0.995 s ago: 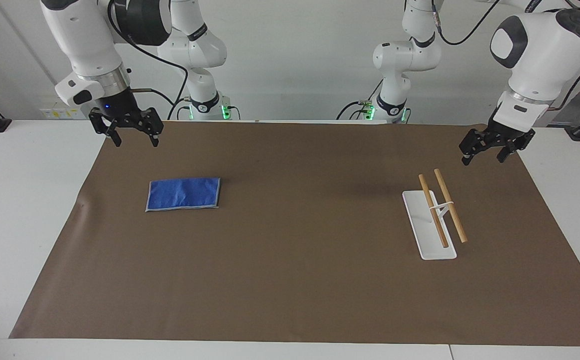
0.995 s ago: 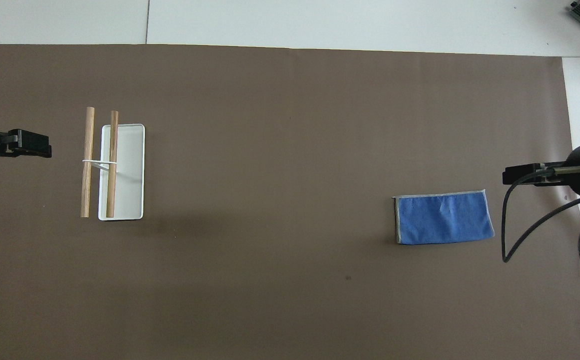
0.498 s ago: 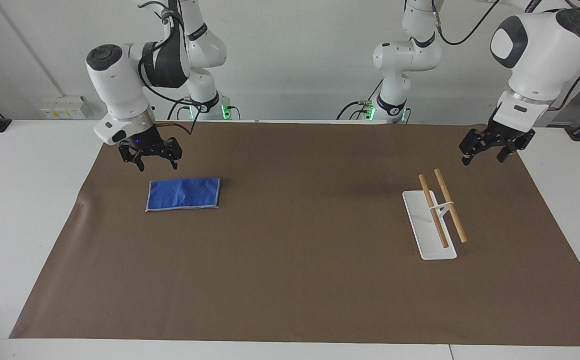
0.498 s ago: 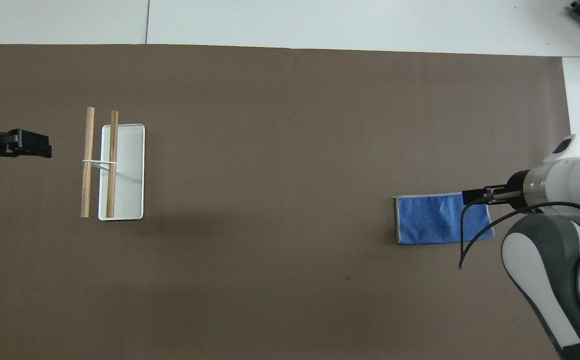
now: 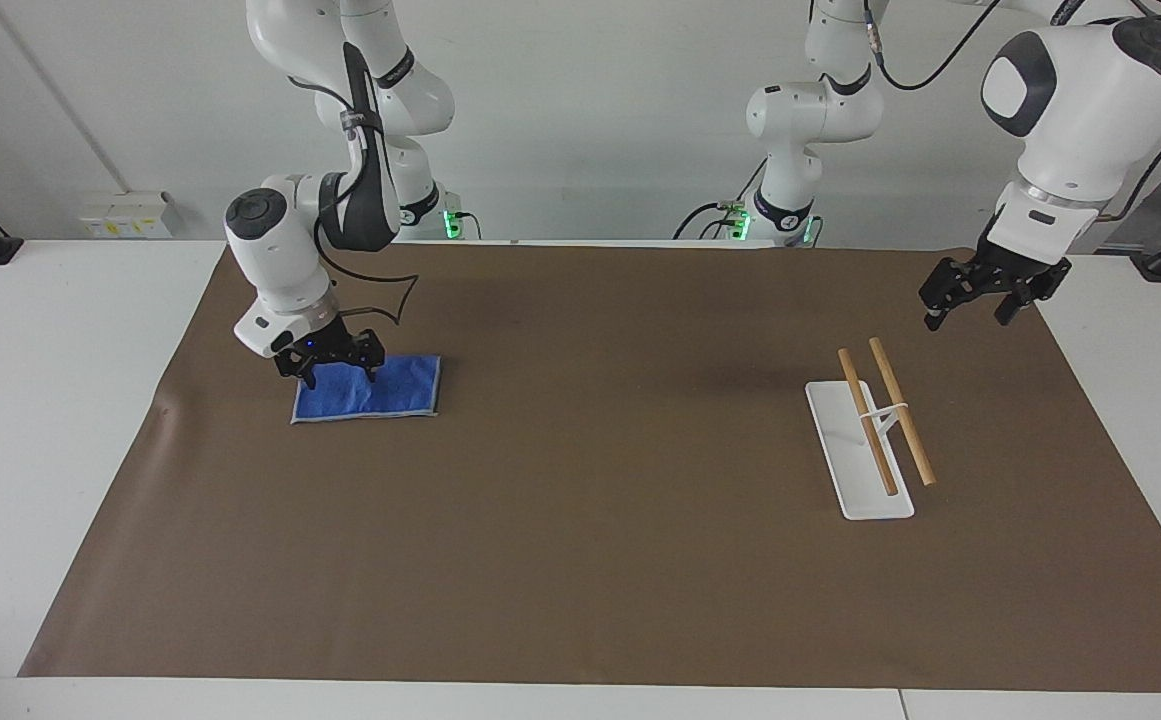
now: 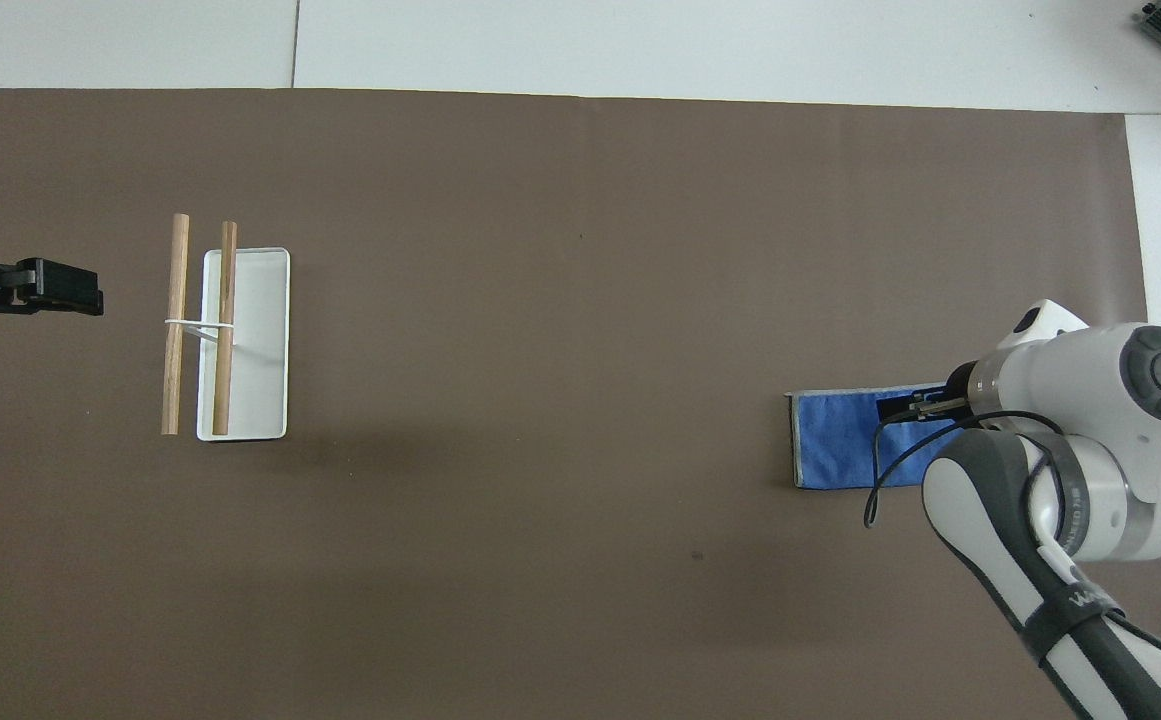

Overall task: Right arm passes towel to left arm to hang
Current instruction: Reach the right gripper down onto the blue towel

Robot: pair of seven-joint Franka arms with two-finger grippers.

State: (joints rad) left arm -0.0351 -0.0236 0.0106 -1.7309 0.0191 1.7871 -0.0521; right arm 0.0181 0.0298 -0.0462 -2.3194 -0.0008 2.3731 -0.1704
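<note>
The blue towel [image 6: 834, 439] is lying flat and free below the right gripper's open fingers, so that gripper should keep going down to the towel's middle [image 6: 891, 442] and close there.
The blue towel [image 5: 392, 390] lies flat on the brown mat toward the right arm's end of the table; it also shows in the overhead view [image 6: 833, 445]. My right gripper [image 5: 338, 378], on the silver-collared arm, is open and down at the towel's end toward the right arm's side, both fingers above the cloth, spread along its length. I cannot tell whether it touches. From above the right gripper [image 6: 902, 408] and its arm cover that end. My left gripper [image 5: 967, 318] is open and empty, waiting in the air beside the rack, also seen from above [image 6: 70, 287].
A rack with a white base [image 5: 855, 492] and two wooden rods [image 5: 900, 410] stands toward the left arm's end of the table; it also shows from above [image 6: 255, 340]. The brown mat [image 5: 580, 560] covers most of the white table.
My right arm has swung in and come down from above the mat's edge onto the towel's end. The towel, the rack and the left arm have not moved.
</note>
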